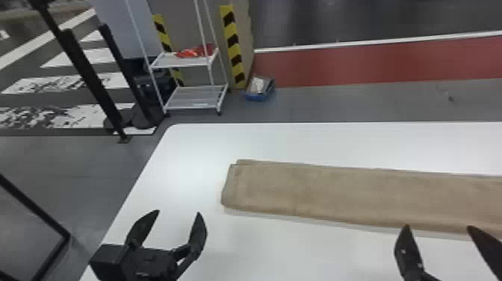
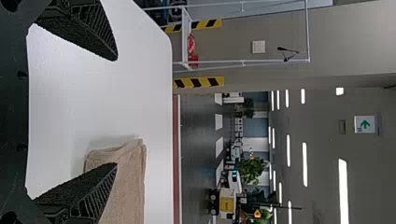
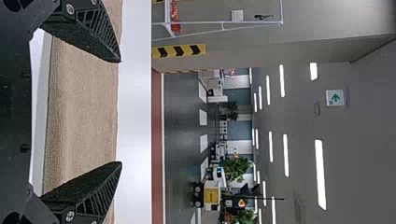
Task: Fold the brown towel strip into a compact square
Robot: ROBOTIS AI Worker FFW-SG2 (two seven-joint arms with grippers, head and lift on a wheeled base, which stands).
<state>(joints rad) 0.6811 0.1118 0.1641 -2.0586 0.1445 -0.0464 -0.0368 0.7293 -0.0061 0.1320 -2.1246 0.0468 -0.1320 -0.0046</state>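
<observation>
My gripper will lift the end of the brown towel strip (image 1: 234, 188), and that end will bend up as one, because stacked layers (image 1: 242, 163) show at the towel strip's far corner.
In the head view, the brown towel strip (image 1: 358, 196) lies flat across the white table, its left end folded in layers and its right part running out at the view's edge. My left gripper (image 1: 178, 216) is open over the bare table, nearer than the towel's left end. My right gripper (image 1: 439, 231) stands open by the towel's near edge, farther right. The left wrist view has the towel (image 2: 128, 186) beyond one finger of the left gripper (image 2: 116, 112). In the right wrist view the towel (image 3: 84, 112) passes behind the spread right gripper (image 3: 121, 112), with nothing held.
The white table (image 1: 194, 149) has its left edge beside my left gripper and its far edge beyond the towel. On the floor behind stand a white wire shelf (image 1: 196, 98), a blue bin (image 1: 259, 89) and striped posts. Dark metal posts rise at the far left.
</observation>
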